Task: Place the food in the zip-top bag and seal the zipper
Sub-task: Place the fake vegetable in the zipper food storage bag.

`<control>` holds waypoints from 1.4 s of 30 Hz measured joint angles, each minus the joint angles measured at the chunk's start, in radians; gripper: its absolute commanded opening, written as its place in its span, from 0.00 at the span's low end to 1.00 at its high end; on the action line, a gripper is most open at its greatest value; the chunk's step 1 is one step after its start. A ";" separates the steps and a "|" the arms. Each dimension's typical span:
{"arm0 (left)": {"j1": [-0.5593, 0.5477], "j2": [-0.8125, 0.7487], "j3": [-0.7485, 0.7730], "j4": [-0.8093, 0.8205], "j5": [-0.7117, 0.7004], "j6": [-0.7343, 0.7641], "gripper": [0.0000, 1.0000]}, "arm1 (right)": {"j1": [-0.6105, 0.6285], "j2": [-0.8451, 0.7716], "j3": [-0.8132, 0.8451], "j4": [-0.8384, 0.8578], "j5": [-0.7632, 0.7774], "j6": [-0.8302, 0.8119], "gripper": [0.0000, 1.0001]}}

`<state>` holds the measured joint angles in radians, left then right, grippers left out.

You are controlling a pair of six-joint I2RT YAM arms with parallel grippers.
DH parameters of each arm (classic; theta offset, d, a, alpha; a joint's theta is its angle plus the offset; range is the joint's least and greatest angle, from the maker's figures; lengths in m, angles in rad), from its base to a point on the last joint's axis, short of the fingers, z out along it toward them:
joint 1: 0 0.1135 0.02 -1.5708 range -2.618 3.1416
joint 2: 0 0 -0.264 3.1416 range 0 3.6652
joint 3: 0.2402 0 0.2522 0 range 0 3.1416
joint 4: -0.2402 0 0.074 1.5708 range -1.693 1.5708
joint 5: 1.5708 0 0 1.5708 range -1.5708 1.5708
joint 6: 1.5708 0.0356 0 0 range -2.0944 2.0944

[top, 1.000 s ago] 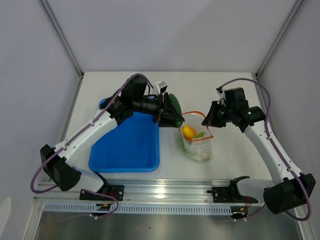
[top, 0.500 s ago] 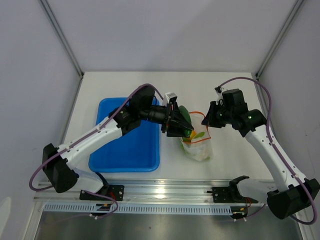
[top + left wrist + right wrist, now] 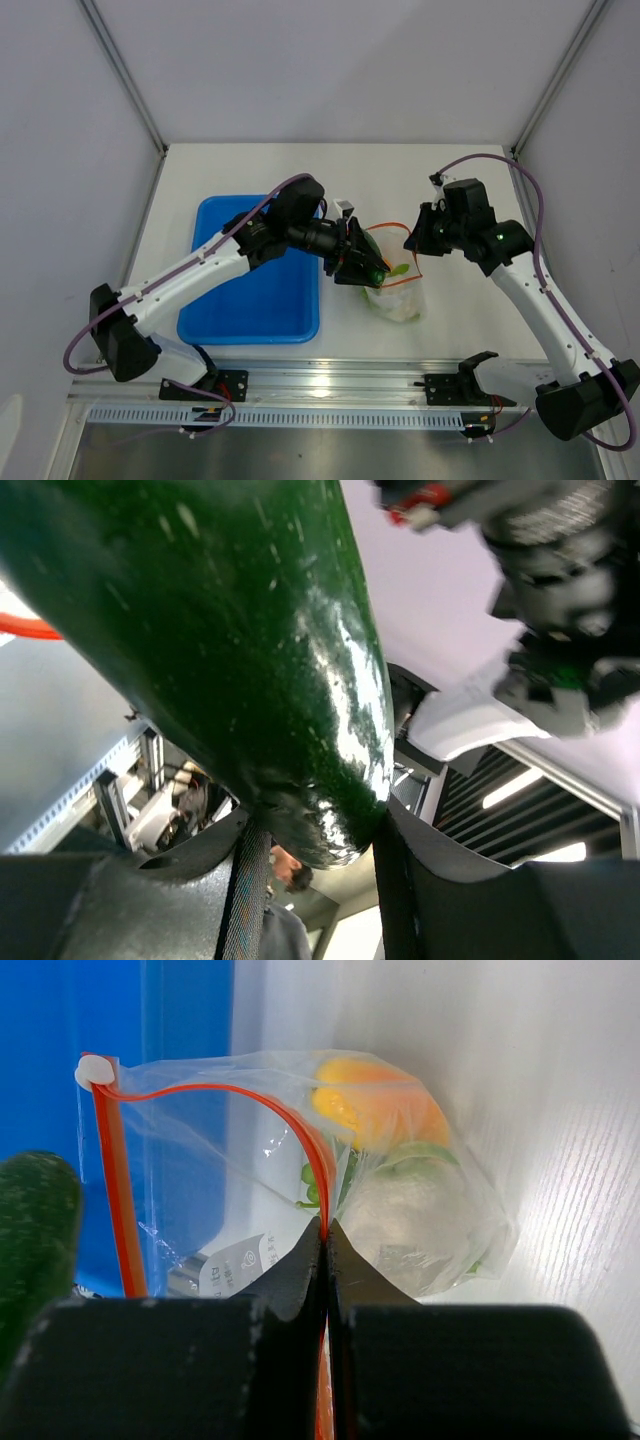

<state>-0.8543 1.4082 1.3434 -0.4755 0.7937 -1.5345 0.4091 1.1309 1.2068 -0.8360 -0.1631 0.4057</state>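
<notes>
The cucumber's tip is tilted down toward the bag's opening, so my left gripper should keep going past the orange-red zipper and let go of the cucumber inside the bag.
The clear zip-top bag stands open right of the tray, its orange-red zipper curving round the mouth. Inside show the orange-yellow fruit, the pale cabbage head and a bit of the green grape bunch. My right gripper is shut on the zipper strip at the bag's right rim and holds the mouth open. My left gripper is shut on the dark green cucumber, tilted down over the bag's mouth. The cucumber's tip also shows in the right wrist view.
The blue tray lies left of the bag under my left arm. The white table ends at a metal rail in front. Grey walls stand at the back and sides.
My left gripper has carried the cucumber right and down, from above the tray's far right corner to over the bag's mouth. My right gripper has kept its hold on the zipper.
</notes>
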 measured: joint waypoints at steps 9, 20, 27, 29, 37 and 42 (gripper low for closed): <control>-0.042 0.117 0.067 -0.069 -0.001 -0.001 0.01 | 0.006 0.000 0.000 0.000 0.006 -0.006 0.00; -0.053 0.134 0.074 -0.084 -0.005 -0.001 0.19 | 0.008 0.000 0.011 -0.004 0.018 -0.015 0.00; -0.049 0.136 0.073 -0.084 -0.010 -0.002 0.45 | 0.009 -0.001 0.011 -0.004 0.019 -0.016 0.00; -0.045 0.136 0.072 -0.084 -0.015 -0.002 0.51 | 0.008 -0.002 0.011 -0.005 0.021 -0.016 0.00; -0.029 0.137 0.075 -0.086 -0.033 -0.007 0.76 | 0.009 -0.017 0.011 -0.012 0.024 -0.016 0.00; -0.021 0.137 0.102 -0.109 -0.047 0.006 0.77 | 0.009 -0.020 0.014 -0.016 0.025 -0.016 0.00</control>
<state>-0.8753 1.5452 1.4456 -0.5842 0.7464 -1.5280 0.4179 1.1107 1.2205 -0.8520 -0.1383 0.3893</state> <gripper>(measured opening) 0.767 0.005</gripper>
